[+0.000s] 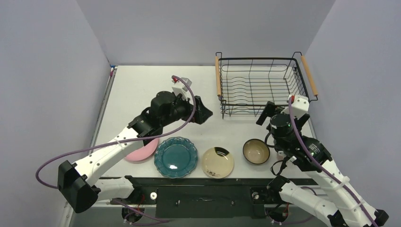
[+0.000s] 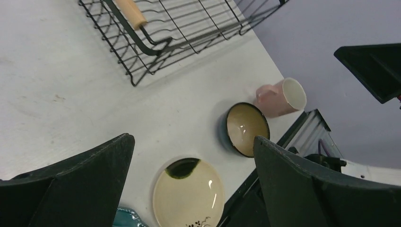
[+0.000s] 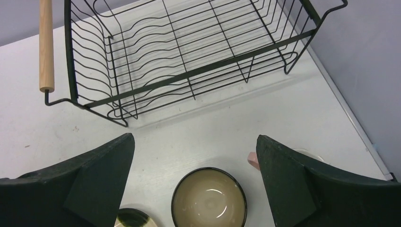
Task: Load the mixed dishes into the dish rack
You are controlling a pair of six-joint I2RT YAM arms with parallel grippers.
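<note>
I keep moving my left gripper toward the dark-teal bowl until its open fingers are on both sides of that bowl's rim, because the dark-teal bowl stands upright with its rim clear of the cream dish.
The black wire dish rack [image 1: 259, 59] with wooden bar handles stands empty at the back right; it also shows in the left wrist view [image 2: 156, 45] and the right wrist view [image 3: 189, 75]. Along the front edge lie the pink plate [image 1: 142, 152], teal scalloped plate [image 1: 176, 157], cream dish [image 1: 218, 162] and dark-teal bowl [image 1: 256, 151]. The pink cup [image 2: 283, 98] stands upright to the right of the bowl [image 2: 247, 128]; my right arm hides it from above. My left gripper [image 1: 202, 111] hovers open and empty above the table, left of the rack. My right gripper [image 1: 271, 114] is open and empty above the bowl [image 3: 209, 199].
Purple walls close in the table on three sides. The left arm's forearm passes over part of the pink plate. A black mounting bar [image 1: 208, 182] runs along the near edge just in front of the dishes.
</note>
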